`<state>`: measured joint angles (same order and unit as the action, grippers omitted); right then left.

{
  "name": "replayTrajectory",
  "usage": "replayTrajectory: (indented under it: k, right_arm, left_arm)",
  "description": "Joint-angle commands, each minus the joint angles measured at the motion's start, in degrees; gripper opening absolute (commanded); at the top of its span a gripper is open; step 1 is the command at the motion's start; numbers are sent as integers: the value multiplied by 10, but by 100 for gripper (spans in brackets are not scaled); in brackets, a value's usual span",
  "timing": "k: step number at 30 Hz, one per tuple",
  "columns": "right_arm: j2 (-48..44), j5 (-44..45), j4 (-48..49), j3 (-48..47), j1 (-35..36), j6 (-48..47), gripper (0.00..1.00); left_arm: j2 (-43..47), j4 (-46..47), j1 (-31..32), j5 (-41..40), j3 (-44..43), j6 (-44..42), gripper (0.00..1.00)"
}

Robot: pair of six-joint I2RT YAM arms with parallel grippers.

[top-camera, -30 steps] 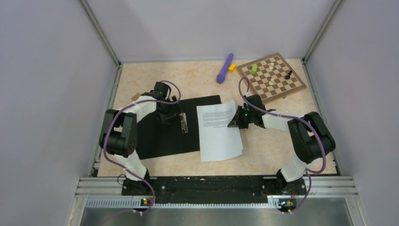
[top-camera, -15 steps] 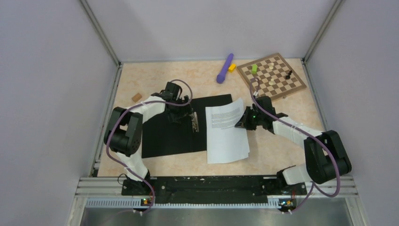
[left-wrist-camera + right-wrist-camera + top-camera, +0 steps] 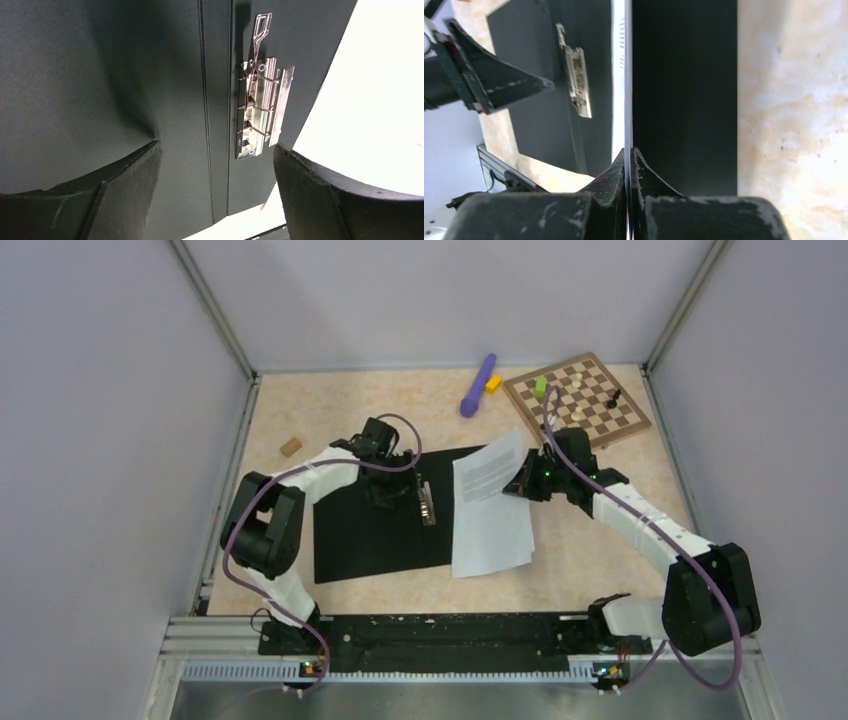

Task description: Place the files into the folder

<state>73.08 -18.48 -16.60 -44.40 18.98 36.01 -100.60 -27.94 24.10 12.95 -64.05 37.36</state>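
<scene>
My right gripper should pull the files toward the clip (image 3: 427, 505), since the files' inner edge (image 3: 454, 515) stops short of the metal clip and their near end overhangs the folder.
The folder (image 3: 365, 535) lies open on the table with its black inner faces up and a metal clip (image 3: 426, 502) near its spine. The white files (image 3: 492, 525) rest over its right face, their far right corner lifted. My right gripper (image 3: 522, 483) is shut on that lifted edge; in the right wrist view the files (image 3: 628, 75) run edge-on out of the pinched fingertips (image 3: 636, 159), with the folder (image 3: 684, 75) beneath. My left gripper (image 3: 393, 490) hovers open low over the folder (image 3: 100, 75), the clip (image 3: 257, 115) ahead of its right finger and the files (image 3: 380, 100) at right.
A brown chessboard (image 3: 590, 425) with a few pieces sits at the back right, close behind my right arm. A purple object (image 3: 478, 385) and a yellow block (image 3: 493, 383) lie at the back centre. A small brown block (image 3: 290, 447) is at the left. Walls enclose the table.
Both grippers, the folder and the files have shifted to the right. The right gripper has raised the files' far corner higher. Neither gripper's state has changed.
</scene>
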Motion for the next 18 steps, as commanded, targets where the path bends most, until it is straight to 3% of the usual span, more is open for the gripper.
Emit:
replayTrajectory:
  k: [1, 11, 18]
  right_arm:
    - [11, -4, -7, -75, 2, -26, 0]
    - [62, -79, 22, -192, 20, -5, 0]
    - [51, -158, 119, -163, 21, 57, 0]
  left_arm:
    - [46, -37, 1, -31, -29, -9, 86]
    - [95, -48, -41, -35, -18, -4, 87]
    - [113, -49, -93, -54, 11, -14, 87]
